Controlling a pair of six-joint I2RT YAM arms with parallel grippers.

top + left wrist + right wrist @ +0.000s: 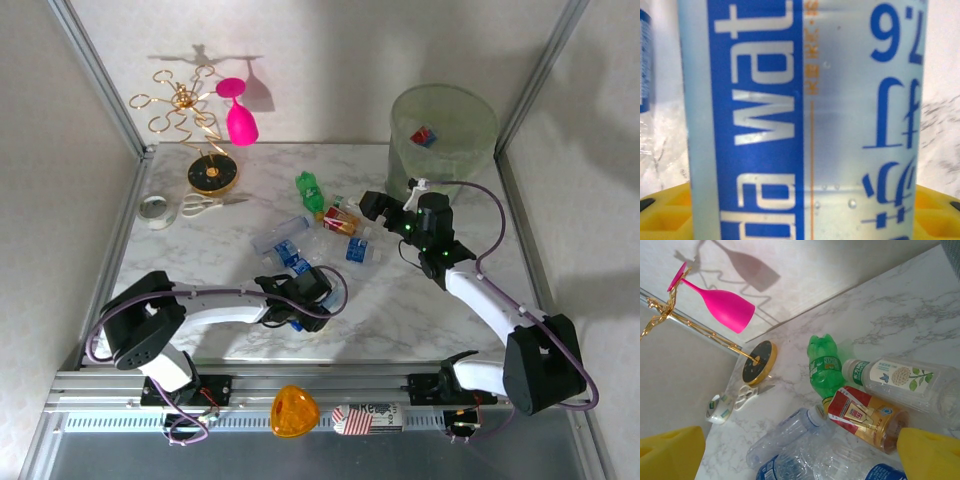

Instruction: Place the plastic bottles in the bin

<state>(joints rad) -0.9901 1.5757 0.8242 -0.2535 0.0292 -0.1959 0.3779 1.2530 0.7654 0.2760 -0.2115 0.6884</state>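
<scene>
The green bottle's cap (827, 403) is touching the red-labelled bottle next to the clear blue-labelled bottle (358, 250), so I expect both neighbours to move when I lift the clear bottle.
My left gripper (300, 293) is low on the table, shut on a clear bottle with a blue label (800, 120); yellow fingers (662, 212) press it on both sides. Other plastic bottles lie in a loose heap mid-table: a green one (309, 190) (825, 365), a red-labelled one (343, 221) (865, 417), a white-labelled one (900, 377) and clear blue-labelled ones (282, 242) (790, 432). My right gripper (385, 210) (800, 445) hovers open above the heap, nothing between its fingers. The pale-green bin (470, 115) stands at the back right with a bottle (424, 136) inside.
A gold rack (185, 100) with a pink wine glass (240, 118) (722, 305) stands back left on a black-and-gold base (212, 174). Scissors (205, 205) and a tape roll (153, 210) lie nearby. Walls enclose the back and sides.
</scene>
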